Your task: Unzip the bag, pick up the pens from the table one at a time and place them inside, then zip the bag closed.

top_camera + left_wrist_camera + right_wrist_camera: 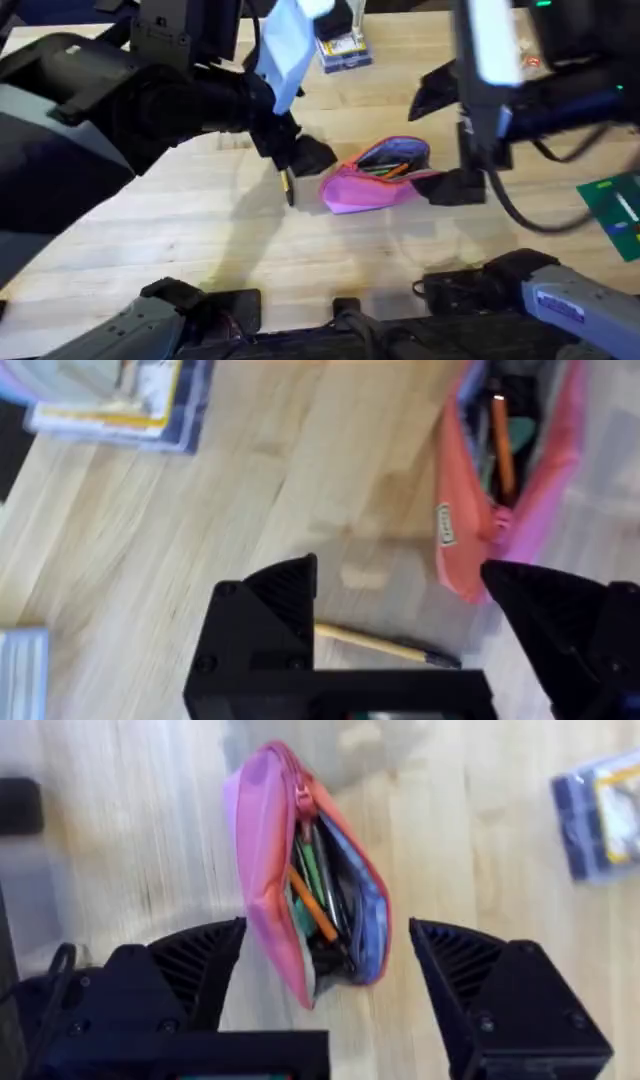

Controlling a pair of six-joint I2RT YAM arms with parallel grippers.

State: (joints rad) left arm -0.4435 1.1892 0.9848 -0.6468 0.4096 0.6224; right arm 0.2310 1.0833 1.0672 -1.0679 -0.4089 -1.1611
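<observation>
My gripper will lower the yellow pen (pixel 287 188) into the pink bag's gaping opening. It should settle alongside the orange pen (pixel 396 171), which lies lengthwise in that opening.
The pink bag (pixel 372 178) lies unzipped on the table (pixel 180 230), near its middle. Orange and green pens (pixel 312 905) show through its open mouth. A yellow pen (pixel 385 647) with a dark tip lies flat on the wood just left of the bag, also seen as the yellow pen (pixel 287 187) from overhead. My left gripper (pixel 300 160) hovers over it, open, and the pen lies on the table well below its fingers (pixel 270 610). My right gripper (pixel 455 185) is well above the bag's right end, open.
A blue-edged packet (pixel 345 50) lies at the back of the table behind the bag. A green board (pixel 612 215) sits at the right edge. Bare wood stretches in front of the bag and to the left.
</observation>
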